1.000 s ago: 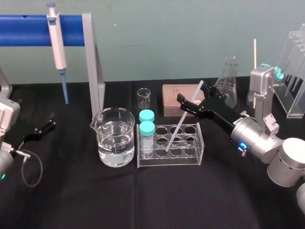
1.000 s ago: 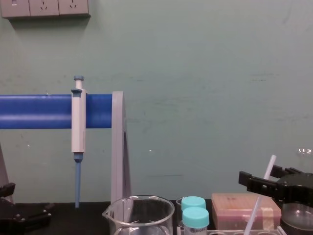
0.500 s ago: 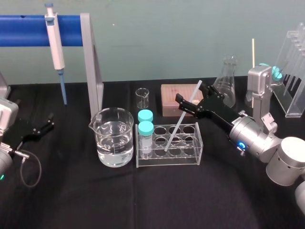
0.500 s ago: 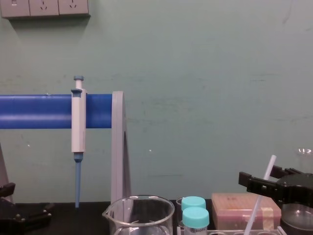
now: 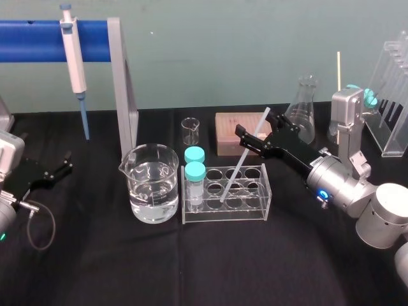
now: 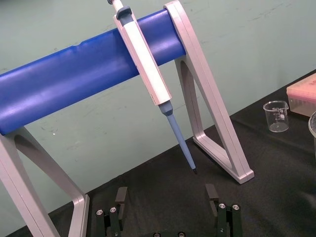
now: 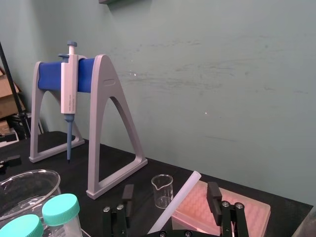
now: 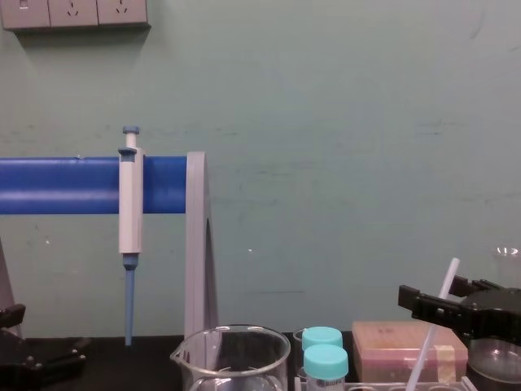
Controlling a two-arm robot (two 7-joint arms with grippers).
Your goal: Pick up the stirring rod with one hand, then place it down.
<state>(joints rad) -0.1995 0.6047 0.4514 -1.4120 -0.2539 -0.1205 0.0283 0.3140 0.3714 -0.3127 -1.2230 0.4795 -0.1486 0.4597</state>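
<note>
My gripper will slide the stirring rod (image 8: 433, 327) out freely and leave the clear test tube rack (image 8: 409, 386) still when it lifts, because the rod leans at a slant in the rack.
The stirring rod (image 5: 241, 162) is a thin white translucent stick. It leans in the clear test tube rack (image 5: 224, 203), with its top tilted back and to the right. My right gripper (image 5: 256, 125) is open and straddles the rod's upper part. In the right wrist view the rod (image 7: 175, 205) rises between the two fingers of that gripper (image 7: 171, 190), with a gap on each side. The chest view shows the same gripper (image 8: 431, 295) across the rod (image 8: 423, 352) at the lower right. My left gripper (image 5: 54, 171) is parked at the table's left edge, open (image 6: 166, 197).
A water-filled beaker (image 5: 153, 185) stands left of the rack, which holds two teal-capped tubes (image 5: 196, 172). Behind the rack are a small beaker (image 5: 191, 131), a pink tip box (image 5: 231, 131) and a conical flask (image 5: 305, 108). A pipette (image 5: 75, 54) hangs on the blue stand (image 5: 32, 32).
The right gripper stays around the rod's upper part with no visible movement. The rod has kept its lean in the rack, and the left arm has not moved.
</note>
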